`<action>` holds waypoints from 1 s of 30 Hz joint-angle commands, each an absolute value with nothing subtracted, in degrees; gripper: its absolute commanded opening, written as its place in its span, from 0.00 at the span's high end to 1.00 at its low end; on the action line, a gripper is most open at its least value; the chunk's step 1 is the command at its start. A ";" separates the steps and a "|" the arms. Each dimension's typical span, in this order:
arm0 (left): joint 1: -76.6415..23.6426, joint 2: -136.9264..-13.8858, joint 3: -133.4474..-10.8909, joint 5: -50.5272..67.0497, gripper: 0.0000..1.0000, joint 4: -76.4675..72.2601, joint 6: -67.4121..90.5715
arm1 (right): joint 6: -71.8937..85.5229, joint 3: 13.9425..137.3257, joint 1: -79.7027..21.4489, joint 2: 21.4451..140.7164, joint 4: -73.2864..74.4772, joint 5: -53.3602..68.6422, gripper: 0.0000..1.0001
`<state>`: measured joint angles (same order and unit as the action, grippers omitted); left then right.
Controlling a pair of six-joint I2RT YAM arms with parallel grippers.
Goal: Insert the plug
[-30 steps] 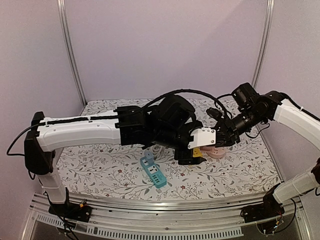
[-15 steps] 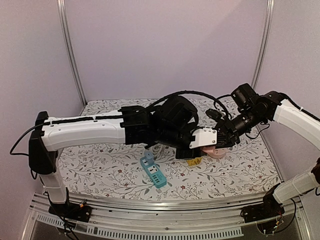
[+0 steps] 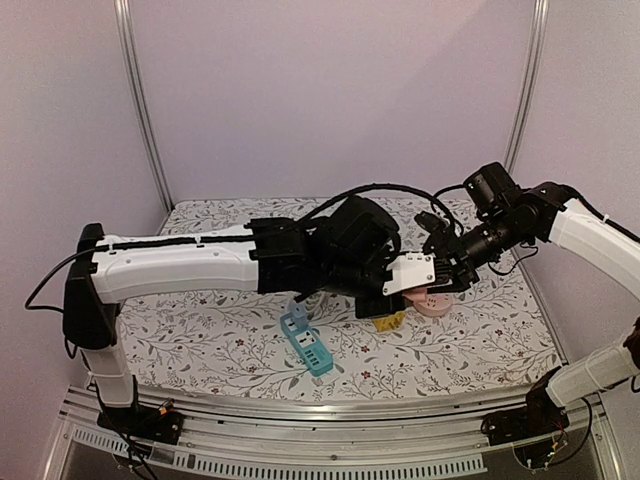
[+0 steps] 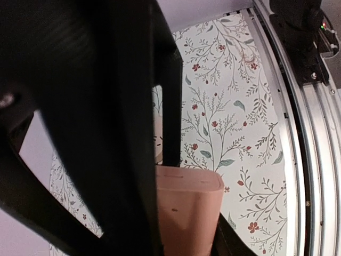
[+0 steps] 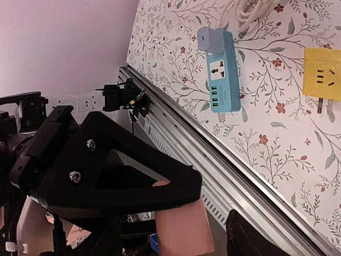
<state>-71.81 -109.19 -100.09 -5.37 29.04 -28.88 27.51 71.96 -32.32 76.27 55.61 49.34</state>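
Next, I turn the pink plug (image 5: 184, 228) straight with my left gripper, because it is slanted between my right gripper's fingers, before my right gripper closes squarely on the plug's sides (image 5: 208, 230).
The plug (image 4: 186, 213) is a pink block, and my left gripper (image 4: 192, 202) is shut on it, a black finger pressed to each side. In the right wrist view the same pink plug (image 5: 184, 232) sits against the left arm's black finger, with a gap to my own right finger (image 5: 250, 237); my right gripper (image 5: 176, 242) is open. From above, both grippers meet over the right middle of the table, left gripper (image 3: 405, 288) and right gripper (image 3: 445, 272). The teal power strip (image 3: 308, 345) lies near the front, a pale blue adapter (image 5: 211, 38) plugged in its end.
A yellow adapter (image 3: 388, 321) lies flat beside the strip, prongs out (image 5: 322, 80). Something pink and rounded (image 3: 434, 303) lies on the floral table cover just below the grippers. A white cable (image 5: 250, 10) is coiled behind the strip. The aluminium rail (image 3: 330, 410) runs along the near edge.
My left gripper has kept hold of the pink plug and shifted slightly right. My right gripper, open, has yet to close on the plug.
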 commanded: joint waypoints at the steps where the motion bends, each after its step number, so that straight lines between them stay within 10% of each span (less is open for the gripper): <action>1: -71.24 -107.98 -95.85 -10.06 1.00 22.37 -19.82 | 32.69 72.62 -32.62 73.47 51.44 45.22 0.35; 30: -71.76 -105.38 -88.84 -13.78 1.00 10.11 -5.39 | 34.51 71.94 -32.65 75.03 49.81 43.60 0.56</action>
<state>-71.94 -107.31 -89.73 -13.15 12.91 -6.96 34.65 71.94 -32.23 74.74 50.92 41.95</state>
